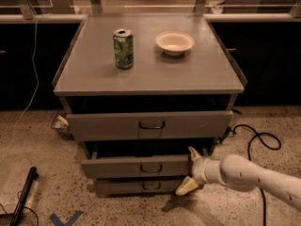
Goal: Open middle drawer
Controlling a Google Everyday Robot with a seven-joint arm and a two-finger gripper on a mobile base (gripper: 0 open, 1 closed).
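My gripper should move inward, hook the front's top edge (178,157) and pull the drawer farther out, because its open fingers are on both sides of the end of the middle drawer's front (185,168).
The grey cabinet (94,74) has three drawers. The middle drawer (131,166), with a small dark loop handle (151,169), stands pulled out a little from the cabinet, ahead of the bottom drawer (122,187). My gripper (190,171) is at the right end of the middle drawer's front. It is open, with one pale finger (194,153) above the front's top edge and the other below it. The white arm (254,177) reaches in from the lower right. The drawer's inside is dark.
A green can (123,49) and a white bowl (174,42) stand on the cabinet top. The wide top drawer (108,125) is slightly out. A black cable (257,138) lies on the floor at right, a black rod (23,197) at left.
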